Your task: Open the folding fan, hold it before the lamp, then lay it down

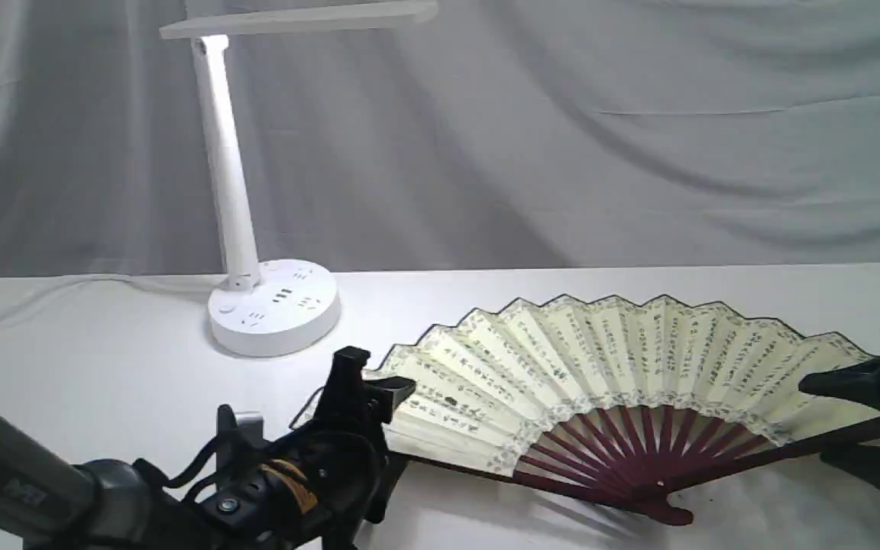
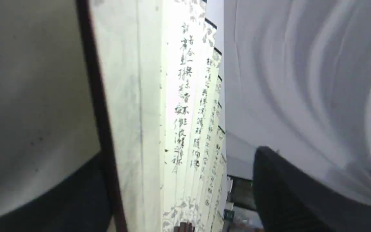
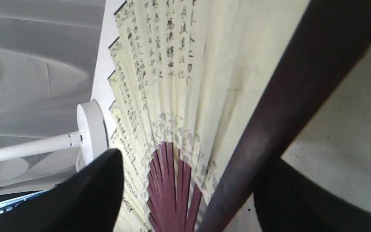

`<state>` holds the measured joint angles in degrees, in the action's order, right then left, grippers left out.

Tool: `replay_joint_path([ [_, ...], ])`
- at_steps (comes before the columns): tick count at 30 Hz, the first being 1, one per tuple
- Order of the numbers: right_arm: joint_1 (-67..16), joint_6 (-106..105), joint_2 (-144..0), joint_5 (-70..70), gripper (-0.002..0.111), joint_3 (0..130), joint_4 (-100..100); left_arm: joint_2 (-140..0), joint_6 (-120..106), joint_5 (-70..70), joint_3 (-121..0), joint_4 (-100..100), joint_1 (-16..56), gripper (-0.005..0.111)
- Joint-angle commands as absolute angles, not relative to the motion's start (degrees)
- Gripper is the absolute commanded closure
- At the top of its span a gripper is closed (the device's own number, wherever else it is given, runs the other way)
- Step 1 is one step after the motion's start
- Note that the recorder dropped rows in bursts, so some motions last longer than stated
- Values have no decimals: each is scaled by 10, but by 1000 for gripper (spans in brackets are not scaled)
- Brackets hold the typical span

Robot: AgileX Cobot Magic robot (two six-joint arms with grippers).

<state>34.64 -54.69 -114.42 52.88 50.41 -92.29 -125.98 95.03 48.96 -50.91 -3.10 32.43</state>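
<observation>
The folding fan (image 1: 613, 367) will sink lower and stay open when I pull my grippers away, because a shadowed gap (image 1: 583, 519) shows under the fan's pivot.
The folding fan (image 1: 593, 367) lies spread wide on the white table (image 1: 104, 382), cream leaf with black script up, reddish-brown ribs meeting at a pivot near the front edge. My left gripper (image 1: 375, 439) is open and straddles the fan's left guard; in the left wrist view the fan's leaf (image 2: 172, 112) runs between the two dark fingers (image 2: 279, 193). My right gripper (image 1: 860, 424) is open around the right guard; in the right wrist view the dark guard rib (image 3: 285, 106) passes between wide-apart fingers (image 3: 92, 193). The white lamp (image 1: 226, 176) stands at the back left, behind the fan.
The lamp's round base with sockets (image 1: 272, 305) sits just behind the fan's left tip, and its cord (image 1: 66, 286) trails off to the left. A grey draped cloth (image 1: 600, 137) hangs behind the table. The lamp's base (image 3: 90, 132) shows in the right wrist view.
</observation>
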Motion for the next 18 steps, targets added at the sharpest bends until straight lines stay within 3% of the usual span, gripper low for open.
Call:
replay_joint_path([
  [1,348,-555,-1145,518,49,501,-920,-1247,969,474,-510,42,298,46],
  [10,348,-517,-1145,500,49,501,-897,-1185,972,302,-510,171,247,47],
  [18,348,-445,-1141,474,49,501,-780,-1133,951,176,-510,241,245,47],
])
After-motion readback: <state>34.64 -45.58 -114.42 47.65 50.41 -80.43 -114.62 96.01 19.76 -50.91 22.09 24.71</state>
